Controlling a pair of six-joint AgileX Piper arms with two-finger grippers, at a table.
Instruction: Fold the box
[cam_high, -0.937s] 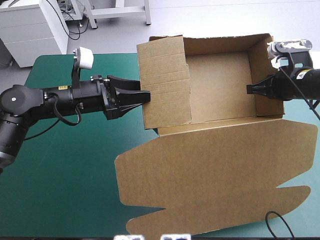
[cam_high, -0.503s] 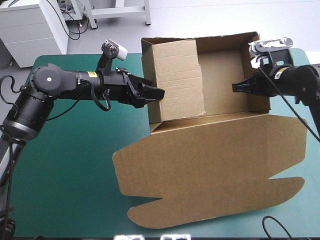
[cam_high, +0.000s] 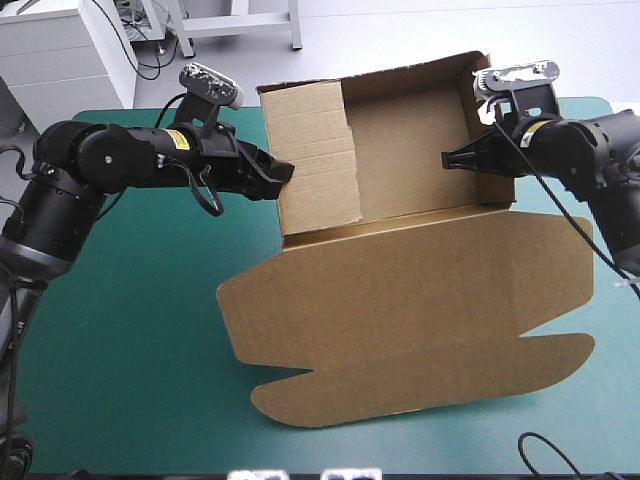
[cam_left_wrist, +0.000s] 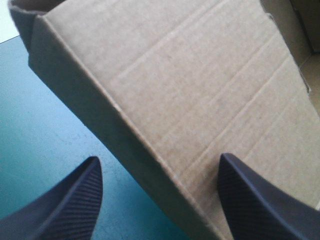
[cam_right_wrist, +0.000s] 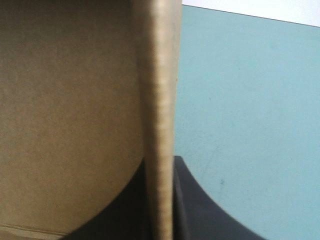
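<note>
The side flap (cam_high: 315, 155) tilts inward from a crease (cam_high: 266, 120) along the top edge of the box's side, so the flap will fold down inside the box's side when I pinch it.
The brown box (cam_high: 400, 320) stands as an open tray at the table's far side, its lid lying flat toward the front edge. Its left side flap (cam_high: 315, 160) leans inward over the tray. My left gripper (cam_high: 281, 172) is open at the box's left wall, and the wall's upper edge (cam_left_wrist: 200, 90) runs between its fingers (cam_left_wrist: 70, 200). My right gripper (cam_high: 452, 160) is shut on the box's right wall from outside. That wall's thin edge (cam_right_wrist: 160, 110) stands between the two black fingers (cam_right_wrist: 195, 200).
The teal-green cover (cam_high: 120, 330) lies bare to the left of the lid and along the front left. The box's back wall (cam_high: 400, 75) reaches the table's far edge. The lid's front tabs (cam_high: 300, 400) end near the front edge.
The box has slid left and turned, its right side now farther back. Both arms moved with it: the right gripper kept hold of the right wall, and the left gripper drew back leftward.
</note>
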